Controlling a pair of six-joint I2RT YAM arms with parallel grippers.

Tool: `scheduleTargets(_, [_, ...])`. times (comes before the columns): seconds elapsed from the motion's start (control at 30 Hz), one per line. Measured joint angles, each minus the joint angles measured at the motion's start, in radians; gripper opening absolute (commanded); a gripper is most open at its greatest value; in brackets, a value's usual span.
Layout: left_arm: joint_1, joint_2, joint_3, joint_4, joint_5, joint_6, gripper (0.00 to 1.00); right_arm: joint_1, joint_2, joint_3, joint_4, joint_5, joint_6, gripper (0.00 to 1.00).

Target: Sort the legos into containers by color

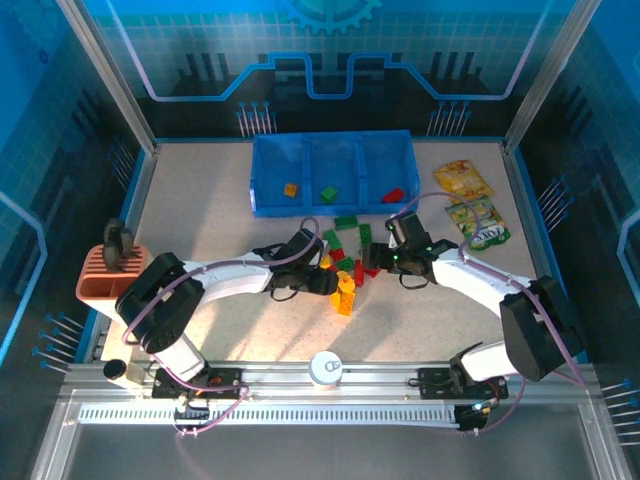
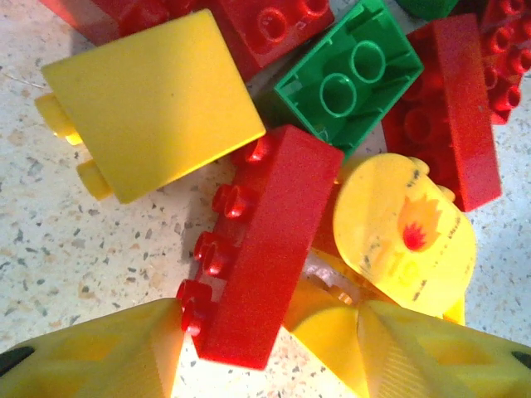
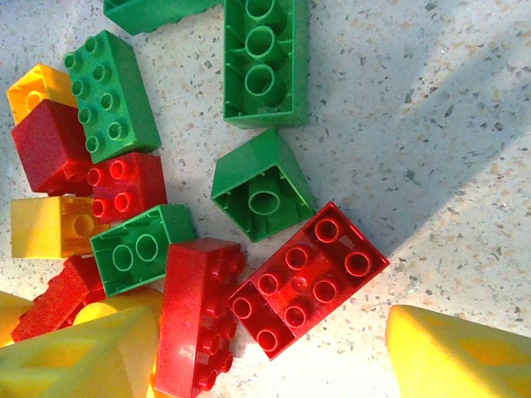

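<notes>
The long red brick (image 2: 259, 311) is between my left gripper's fingers, next to the yellow piece. Next, my left gripper backs out of the way and grips the yellow piece alone (image 2: 328, 333).
The legos (image 1: 345, 262) lie in a heap of red, green and yellow bricks at mid-table. The containers are three compartments of a blue tray (image 1: 262, 175) at the back, holding a yellow-orange (image 1: 290, 189), a green (image 1: 328, 193) and a red brick (image 1: 393, 195). My left gripper (image 1: 326, 281) is at the heap's left edge. In its wrist view the left gripper (image 2: 270, 352) straddles a long red brick (image 2: 257, 249) and a yellow piece (image 2: 328, 332); one finger (image 2: 99, 352) touches the red studs. My right gripper (image 3: 274, 365) stands open over a red brick (image 3: 309, 280) with its studs up.
An orange ribbed holder (image 1: 100, 278) with a dark tool stands at the left edge. Two snack packets (image 1: 463, 178) (image 1: 478, 223) lie at the right, beside the tray. A white round knob (image 1: 325, 367) sits on the front rail.
</notes>
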Motion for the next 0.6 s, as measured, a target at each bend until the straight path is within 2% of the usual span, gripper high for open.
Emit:
scheduleTargets(0.3, [0.000,-0.021,0.028,-0.075,-0.038,0.042,0.59,0.000,0.012,0.000,0.007,-0.009,0.015,0.73])
scheduleTargets(0.43, [0.000,-0.012,0.047,-0.085,-0.038,0.049,0.64,0.000,0.006,-0.006,0.010,-0.008,0.016,0.73])
scheduleTargets(0.5, [-0.001,-0.012,0.047,-0.094,-0.038,0.039,0.70,-0.001,-0.002,-0.016,0.011,-0.008,0.018,0.73])
scheduleTargets(0.6, [-0.014,-0.022,0.044,-0.111,-0.039,-0.003,0.71,-0.002,-0.013,-0.030,0.012,-0.008,0.023,0.72])
